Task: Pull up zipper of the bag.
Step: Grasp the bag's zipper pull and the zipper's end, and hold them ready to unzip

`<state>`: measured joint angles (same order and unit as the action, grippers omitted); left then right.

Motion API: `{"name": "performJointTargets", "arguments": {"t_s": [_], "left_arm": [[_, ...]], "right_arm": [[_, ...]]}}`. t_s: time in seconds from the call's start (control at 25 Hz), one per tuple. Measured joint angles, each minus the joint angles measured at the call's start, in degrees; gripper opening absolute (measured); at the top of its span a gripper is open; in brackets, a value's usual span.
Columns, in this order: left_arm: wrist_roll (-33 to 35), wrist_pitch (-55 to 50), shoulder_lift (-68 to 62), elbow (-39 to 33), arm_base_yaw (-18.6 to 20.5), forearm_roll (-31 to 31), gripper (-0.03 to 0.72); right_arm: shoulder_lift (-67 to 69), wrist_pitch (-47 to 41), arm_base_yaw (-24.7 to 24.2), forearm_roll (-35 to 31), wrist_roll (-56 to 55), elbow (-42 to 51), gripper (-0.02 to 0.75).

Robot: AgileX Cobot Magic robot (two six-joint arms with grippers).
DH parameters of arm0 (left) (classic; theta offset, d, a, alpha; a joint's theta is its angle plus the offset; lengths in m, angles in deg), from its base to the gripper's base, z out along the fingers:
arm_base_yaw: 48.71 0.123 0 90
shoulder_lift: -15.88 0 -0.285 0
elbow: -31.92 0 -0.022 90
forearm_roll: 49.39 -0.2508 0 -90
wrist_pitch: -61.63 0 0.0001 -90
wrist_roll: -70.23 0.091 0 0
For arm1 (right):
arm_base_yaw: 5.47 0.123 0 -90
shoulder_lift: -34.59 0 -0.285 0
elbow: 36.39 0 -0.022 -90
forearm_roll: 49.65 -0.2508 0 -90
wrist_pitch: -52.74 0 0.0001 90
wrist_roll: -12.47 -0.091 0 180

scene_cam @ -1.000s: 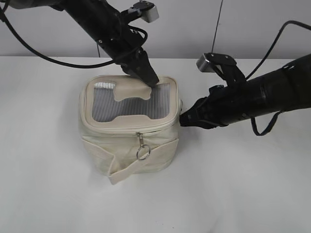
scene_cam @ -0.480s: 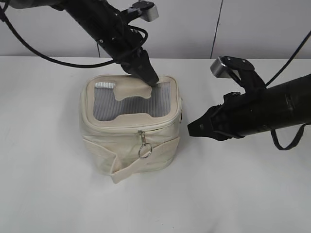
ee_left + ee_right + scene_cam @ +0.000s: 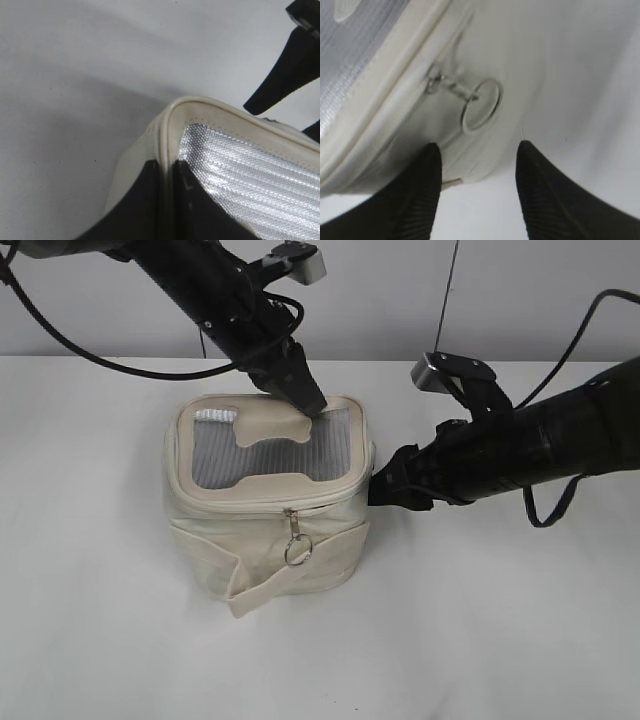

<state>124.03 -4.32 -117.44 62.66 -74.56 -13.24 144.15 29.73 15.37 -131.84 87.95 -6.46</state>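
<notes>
My gripper will pull, and the side ring pull (image 3: 481, 106) will move around the zipper's corner and meet a silver slider (image 3: 292, 518), because that slider hangs at the front of the zipper.
The cream bag (image 3: 262, 530) stands on the white table, its grey mesh top panel (image 3: 215, 455) facing up. Its zipper (image 3: 230, 512) runs round the top edge. One silver slider with a ring pull (image 3: 295, 548) hangs at the front. A second ring pull (image 3: 481, 104) hangs on the bag's right side. My left gripper (image 3: 313, 406) is shut on the top rim at the back right corner; the left wrist view (image 3: 165, 164) shows the rim pinched between the jaws. My right gripper (image 3: 383, 486) is open at the bag's right side, and in the right wrist view its jaws (image 3: 477, 146) sit just short of that ring.
The flat cream strap (image 3: 262, 590) hangs across the bag's front and sticks out at the lower left. Bare white table (image 3: 480, 630) surrounds the bag. A grey wall (image 3: 400, 290) stands behind. Black cables trail from both arms.
My right gripper drew back to the right half a second ago and has since returned to the bag's right side. The left gripper has kept its hold on the rim.
</notes>
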Motion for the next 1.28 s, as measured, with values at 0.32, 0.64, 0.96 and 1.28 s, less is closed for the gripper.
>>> {"name": "performJointTargets", "arguments": {"t_s": [0.32,0.64,0.96,1.28], "left_arm": [[0.0,0.6,0.0,0.0,0.0,-0.3,0.042],[0.0,0.8,0.0,0.0,0.1,-0.3,0.042],[-0.1,0.9,0.0,0.0,0.0,-0.3,0.040],[-1.9,1.0,0.0,0.0,0.0,-0.3,0.039]], "right_arm": [[6.5,-0.1,-0.1,-0.2,0.0,-7.5,0.319],[4.9,-1.0,0.0,-0.9,-0.3,-5.5,0.008],[-5.1,-1.2,0.0,-1.9,-0.3,4.5,0.008],[-6.6,-4.7,3.0,-1.7,-0.4,5.1,0.008]]}}
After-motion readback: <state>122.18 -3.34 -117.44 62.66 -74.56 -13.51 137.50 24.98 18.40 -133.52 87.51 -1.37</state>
